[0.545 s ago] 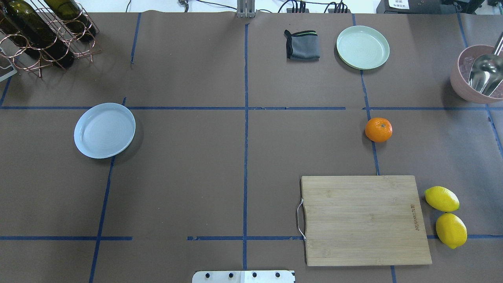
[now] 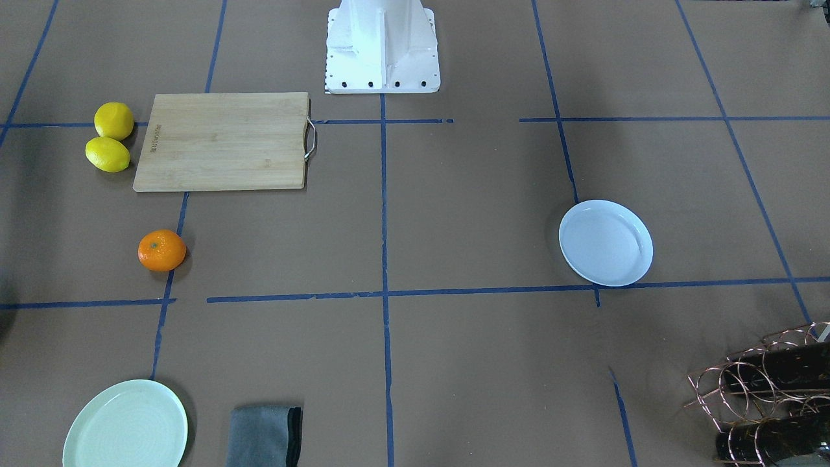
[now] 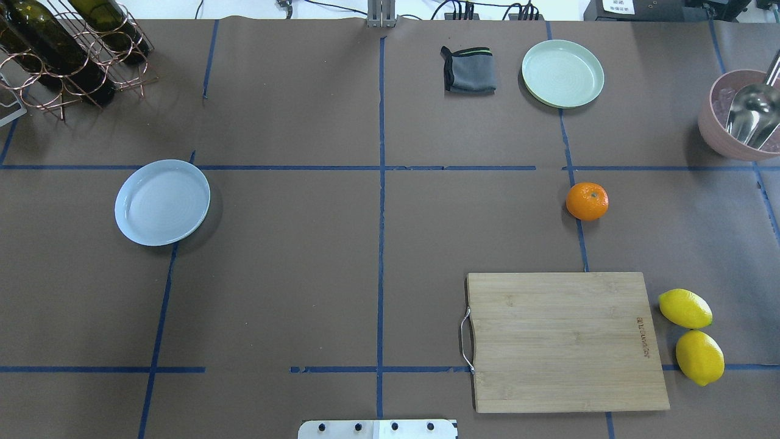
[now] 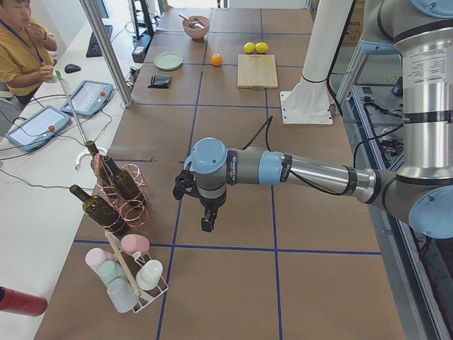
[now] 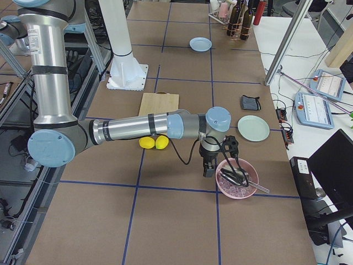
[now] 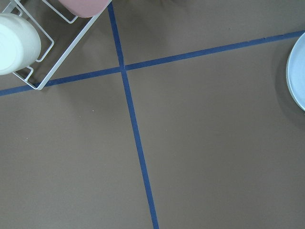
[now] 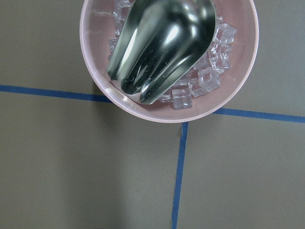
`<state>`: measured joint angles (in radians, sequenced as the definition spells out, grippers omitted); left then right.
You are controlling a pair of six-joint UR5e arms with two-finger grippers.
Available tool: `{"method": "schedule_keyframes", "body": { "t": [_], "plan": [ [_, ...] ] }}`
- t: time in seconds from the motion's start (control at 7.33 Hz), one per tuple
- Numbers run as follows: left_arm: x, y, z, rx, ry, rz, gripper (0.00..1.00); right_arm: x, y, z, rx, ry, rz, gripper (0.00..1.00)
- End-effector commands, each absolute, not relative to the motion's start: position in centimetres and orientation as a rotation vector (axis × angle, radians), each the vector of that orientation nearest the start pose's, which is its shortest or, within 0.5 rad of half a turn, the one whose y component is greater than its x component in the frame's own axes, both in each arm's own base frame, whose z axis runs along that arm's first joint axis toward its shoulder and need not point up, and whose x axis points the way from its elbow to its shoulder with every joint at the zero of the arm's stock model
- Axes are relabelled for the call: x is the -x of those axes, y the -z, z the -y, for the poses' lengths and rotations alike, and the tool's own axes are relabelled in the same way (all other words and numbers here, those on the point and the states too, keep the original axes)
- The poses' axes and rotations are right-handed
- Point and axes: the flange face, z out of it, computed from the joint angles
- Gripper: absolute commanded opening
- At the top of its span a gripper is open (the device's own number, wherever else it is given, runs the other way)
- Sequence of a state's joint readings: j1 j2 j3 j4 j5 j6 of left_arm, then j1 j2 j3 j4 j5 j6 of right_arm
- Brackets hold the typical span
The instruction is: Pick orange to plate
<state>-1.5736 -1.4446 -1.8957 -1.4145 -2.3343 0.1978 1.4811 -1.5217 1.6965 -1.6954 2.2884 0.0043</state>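
My left gripper should first grab the bluish-white plate by its rim (image 2: 650, 241) and move it closer to the orange, because the plate is far from the orange.
The orange (image 3: 587, 201) rests on the brown table on a blue tape line, right of centre in the overhead view, and shows as the orange (image 2: 161, 250) in the front view. The bluish-white plate (image 3: 162, 202) lies empty far to the left; its rim (image 6: 298, 71) shows at the right edge of the left wrist view. My left gripper (image 4: 206, 225) hangs over the table near the wine rack, far from the orange. My right gripper (image 5: 207, 170) hovers beside the pink bowl. I cannot tell whether either one is open or shut.
A wooden cutting board (image 3: 567, 341) lies near the robot's base, with two lemons (image 3: 685, 308) to its right. A mint-green plate (image 3: 562, 73) and grey cloth (image 3: 468, 70) sit at the far edge. A pink bowl (image 7: 238, 81) holds ice and a metal scoop. A wine rack (image 3: 67, 49) stands far left.
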Motion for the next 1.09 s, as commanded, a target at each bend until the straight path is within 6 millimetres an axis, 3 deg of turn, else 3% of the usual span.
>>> {"method": "schedule_keyframes", "body": {
  "t": [0.0,0.27,0.41,0.55,0.68,0.82,0.95],
  "plan": [
    [7.4,-57.6,43.9,-0.124,-0.236,-0.636,1.00,-1.4,-58.6,51.5,-0.021,0.115,0.728,1.00],
    [6.0,-58.7,44.0,-0.111,-0.224,-0.826,1.00,0.6,-57.9,51.6,-0.011,0.148,0.785,1.00],
    [5.7,-59.2,44.3,-0.134,-0.235,-0.837,1.00,2.2,-57.6,51.8,-0.007,0.180,0.783,1.00],
    [5.5,-59.3,44.6,-0.215,-0.277,-0.836,1.00,2.5,-57.0,52.1,-0.053,0.200,0.789,1.00],
    [3.9,-58.6,45.0,-0.244,-0.292,-0.882,1.00,2.6,-57.1,52.0,-0.112,0.227,0.795,1.00],
    [-0.7,-57.9,46.5,-0.244,-0.343,-0.919,1.00,2.6,-57.1,51.9,-0.125,0.235,0.800,1.00],
    [-5.7,-58.0,46.7,-0.214,-0.354,-0.943,1.00,3.0,-57.5,51.7,-0.111,0.233,0.802,1.00]
  ]
}}
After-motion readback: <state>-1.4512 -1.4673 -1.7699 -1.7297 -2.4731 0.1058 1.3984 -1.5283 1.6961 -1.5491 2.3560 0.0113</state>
